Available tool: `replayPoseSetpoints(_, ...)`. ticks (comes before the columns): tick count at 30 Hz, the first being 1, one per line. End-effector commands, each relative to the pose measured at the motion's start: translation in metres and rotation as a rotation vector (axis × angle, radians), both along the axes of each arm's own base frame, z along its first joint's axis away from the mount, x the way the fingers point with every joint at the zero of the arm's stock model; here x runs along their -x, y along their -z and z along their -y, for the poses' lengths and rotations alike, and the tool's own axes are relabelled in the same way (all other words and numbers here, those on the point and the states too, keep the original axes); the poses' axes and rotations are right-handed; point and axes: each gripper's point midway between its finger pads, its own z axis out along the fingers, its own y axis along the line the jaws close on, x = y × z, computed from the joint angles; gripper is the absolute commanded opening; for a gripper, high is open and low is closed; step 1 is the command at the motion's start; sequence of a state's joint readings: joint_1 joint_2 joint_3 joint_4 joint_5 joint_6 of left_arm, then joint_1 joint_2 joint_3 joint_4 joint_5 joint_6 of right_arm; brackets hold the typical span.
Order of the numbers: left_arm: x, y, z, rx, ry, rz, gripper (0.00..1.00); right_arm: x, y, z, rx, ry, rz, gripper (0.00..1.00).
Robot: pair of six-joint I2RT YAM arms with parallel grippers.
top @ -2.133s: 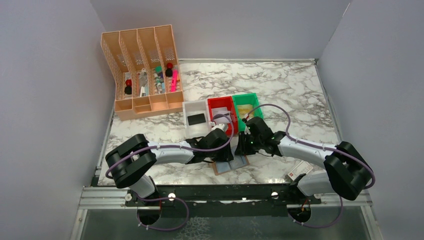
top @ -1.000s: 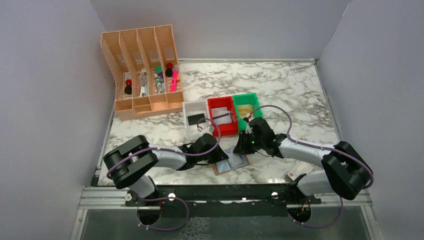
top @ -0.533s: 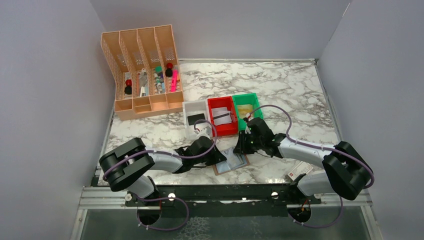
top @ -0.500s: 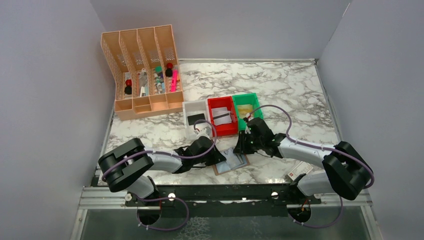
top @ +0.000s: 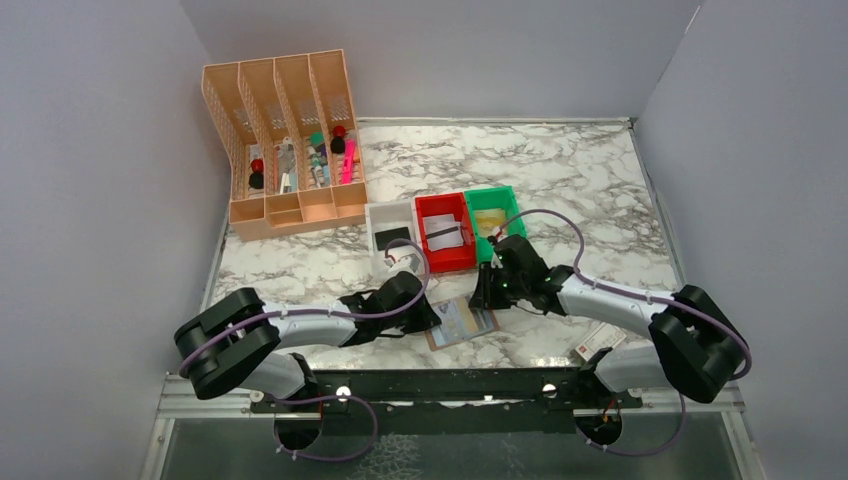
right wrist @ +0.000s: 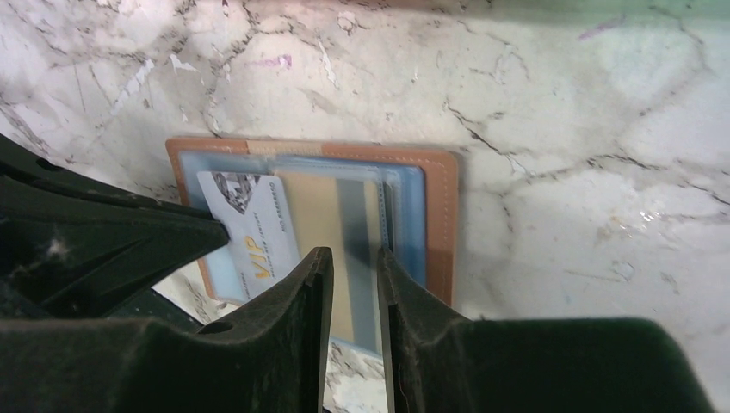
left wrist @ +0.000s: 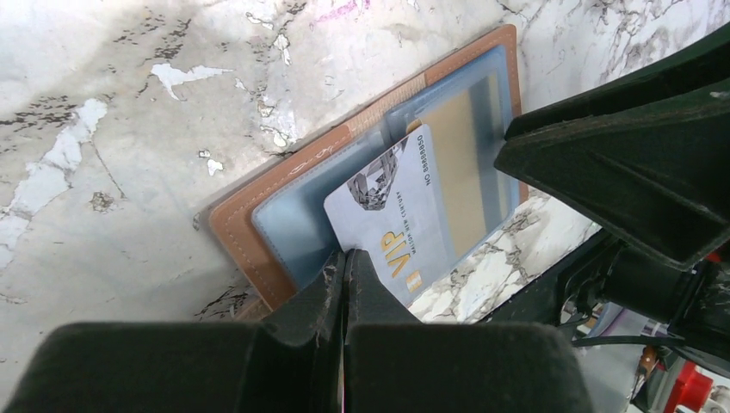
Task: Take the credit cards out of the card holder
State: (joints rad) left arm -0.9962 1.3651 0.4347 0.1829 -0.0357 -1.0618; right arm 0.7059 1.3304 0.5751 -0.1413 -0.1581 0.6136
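Observation:
The VIP card's edge (left wrist: 337, 231) is only propped up by my left gripper's shut fingers, so my right gripper should hold the card (left wrist: 437, 202) steady while my left gripper opens and pinches that edge.
The card holder (top: 478, 324) lies open near the table's front edge, brown with pale blue inner faces (left wrist: 250, 231) (right wrist: 441, 215). A pale grey credit card marked VIP (left wrist: 387, 211) (right wrist: 251, 225) sticks partway out of its pocket. My left gripper (left wrist: 346, 254) (top: 428, 316) is shut, its tips on that card's long edge. A tan-gold credit card (left wrist: 465, 163) (right wrist: 312, 215) sits inside the pocket. My right gripper (right wrist: 354, 252) (top: 482, 298) stands on the holder over the gold card, jaws a little apart with nothing between them.
Behind the holder stand a white bin (top: 391, 216) with a dark card, a red bin (top: 444, 208) and a green bin (top: 493, 194). A peach desk organizer (top: 285, 140) fills the back left. A small printed card (top: 600, 342) lies by the right arm's base.
My left arm has drawn back to the left, gripper shut on the VIP card, sliding it farther out of the holder. The right gripper has stayed on the holder.

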Motion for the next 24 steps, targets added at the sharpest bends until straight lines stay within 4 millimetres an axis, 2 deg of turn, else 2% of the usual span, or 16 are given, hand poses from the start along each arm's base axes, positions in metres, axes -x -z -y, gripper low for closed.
replayPoseSetpoints(1,0.002,0.006,-0.004,-0.055,0.042,0.013,0.0,0.011,-0.017,0.0,-0.017,-0.071,0.015,0.32)
replayPoseSetpoints(6,-0.003,0.001,0.004,-0.059,0.062,0.025,0.0,0.02,-0.04,-0.023,-0.15,-0.178,0.023,0.33)
replayPoseSetpoints(10,-0.004,-0.001,0.003,-0.058,0.054,0.033,0.0,0.03,-0.038,-0.036,-0.229,-0.242,-0.009,0.37)
replayPoseSetpoints(19,-0.006,-0.009,0.005,-0.026,0.045,0.05,0.0,0.041,0.02,-0.022,-0.103,-0.194,-0.173,0.38)
replayPoseSetpoints(24,-0.002,-0.011,0.021,0.053,0.069,0.024,0.19,0.045,0.036,-0.01,-0.051,-0.122,-0.212,0.37)
